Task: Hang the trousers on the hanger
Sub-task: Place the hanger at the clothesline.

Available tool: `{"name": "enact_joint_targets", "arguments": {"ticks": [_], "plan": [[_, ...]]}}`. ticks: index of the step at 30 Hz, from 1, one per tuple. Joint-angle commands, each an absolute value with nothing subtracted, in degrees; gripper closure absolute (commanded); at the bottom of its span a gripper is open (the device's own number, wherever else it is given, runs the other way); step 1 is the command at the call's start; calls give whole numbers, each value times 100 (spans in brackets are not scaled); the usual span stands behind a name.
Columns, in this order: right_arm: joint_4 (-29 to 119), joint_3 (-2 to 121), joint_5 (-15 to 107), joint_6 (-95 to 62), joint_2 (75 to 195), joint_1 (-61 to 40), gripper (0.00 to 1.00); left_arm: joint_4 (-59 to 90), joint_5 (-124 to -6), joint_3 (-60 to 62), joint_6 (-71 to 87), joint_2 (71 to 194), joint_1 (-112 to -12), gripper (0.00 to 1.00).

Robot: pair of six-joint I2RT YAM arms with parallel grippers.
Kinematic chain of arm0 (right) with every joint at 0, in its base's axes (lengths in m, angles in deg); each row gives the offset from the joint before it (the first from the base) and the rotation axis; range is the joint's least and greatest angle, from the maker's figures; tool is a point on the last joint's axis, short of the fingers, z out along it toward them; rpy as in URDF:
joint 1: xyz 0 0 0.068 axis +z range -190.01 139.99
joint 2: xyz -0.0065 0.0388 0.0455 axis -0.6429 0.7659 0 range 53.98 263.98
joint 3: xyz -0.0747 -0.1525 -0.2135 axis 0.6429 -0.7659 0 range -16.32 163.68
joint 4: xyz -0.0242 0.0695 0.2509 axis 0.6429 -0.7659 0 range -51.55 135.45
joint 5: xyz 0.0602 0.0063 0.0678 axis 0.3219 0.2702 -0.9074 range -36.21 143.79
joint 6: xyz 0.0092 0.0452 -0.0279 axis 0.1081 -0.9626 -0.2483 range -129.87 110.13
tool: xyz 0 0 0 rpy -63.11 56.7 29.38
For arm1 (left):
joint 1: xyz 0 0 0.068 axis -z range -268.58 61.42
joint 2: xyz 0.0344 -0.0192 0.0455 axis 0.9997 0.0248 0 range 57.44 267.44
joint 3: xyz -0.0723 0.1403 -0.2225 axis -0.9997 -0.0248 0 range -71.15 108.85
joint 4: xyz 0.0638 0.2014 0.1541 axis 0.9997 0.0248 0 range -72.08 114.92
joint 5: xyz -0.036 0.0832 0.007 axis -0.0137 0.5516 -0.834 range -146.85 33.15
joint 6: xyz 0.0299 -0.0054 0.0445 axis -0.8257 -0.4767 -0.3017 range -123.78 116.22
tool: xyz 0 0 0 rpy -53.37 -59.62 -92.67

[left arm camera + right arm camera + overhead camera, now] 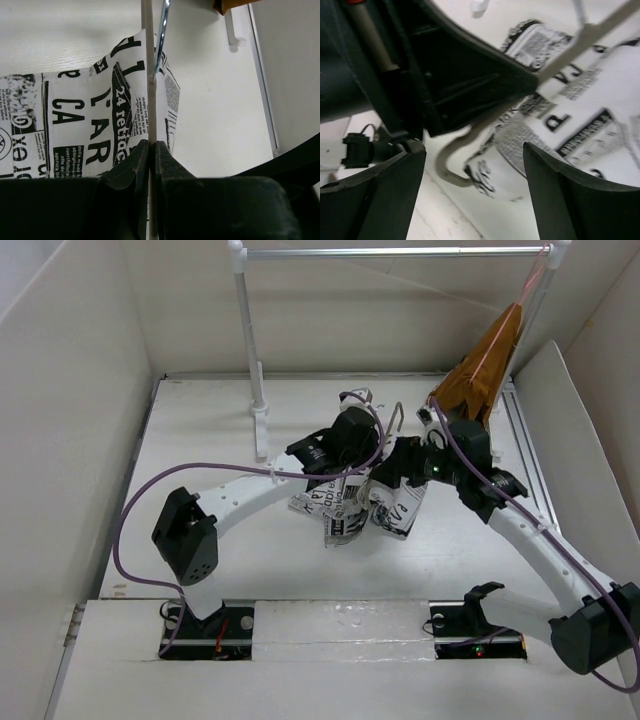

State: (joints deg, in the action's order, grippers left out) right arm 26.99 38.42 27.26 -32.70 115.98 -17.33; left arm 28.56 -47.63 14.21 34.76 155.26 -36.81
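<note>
The trousers will stay draped and hang along when I lift the hanger, because the hanger's bent end goes into the fold of the trousers.
The trousers, white with black newspaper lettering, hang bunched over the hanger just above the middle of the table. The hanger is a thick grey-beige rod with a metal hook, and a piece of it pokes up between the two grippers. My left gripper is shut on the hanger's rod, with the trousers draped to its left. My right gripper is open and empty. In the right wrist view the hanger's curved end lies between its spread fingers, in front of the trousers.
A white clothes rail on a post stands at the back. An orange-brown garment on a pinkish hanger hangs from its right end, close behind my right arm. White walls enclose the table.
</note>
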Motion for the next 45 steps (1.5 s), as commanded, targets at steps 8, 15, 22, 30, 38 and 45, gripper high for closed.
{"name": "enact_joint_targets", "arguments": {"ticks": [8,15,22,30,38,45], "plan": [[4861,3131,2810,-4863,11893,-917,21,2003,-4911,1437,3858,15166,-3646,100],[5010,3210,3348,-4898,11753,-705,70,1906,-5157,1410,3990,14675,-3699,100],[5740,3315,3129,-5205,11383,-758,100,2117,-5333,2042,3849,14375,-3813,100],[6039,4071,2716,-5460,11453,-1153,100,2153,-6054,2860,3683,14322,-4209,84],[6180,5387,2119,-5373,12173,-1645,100,2398,-5774,3756,3042,14129,-4270,36],[6057,6732,1811,-5224,12911,-2102,100,2382,-4947,3380,2637,13734,-4270,25]]}}
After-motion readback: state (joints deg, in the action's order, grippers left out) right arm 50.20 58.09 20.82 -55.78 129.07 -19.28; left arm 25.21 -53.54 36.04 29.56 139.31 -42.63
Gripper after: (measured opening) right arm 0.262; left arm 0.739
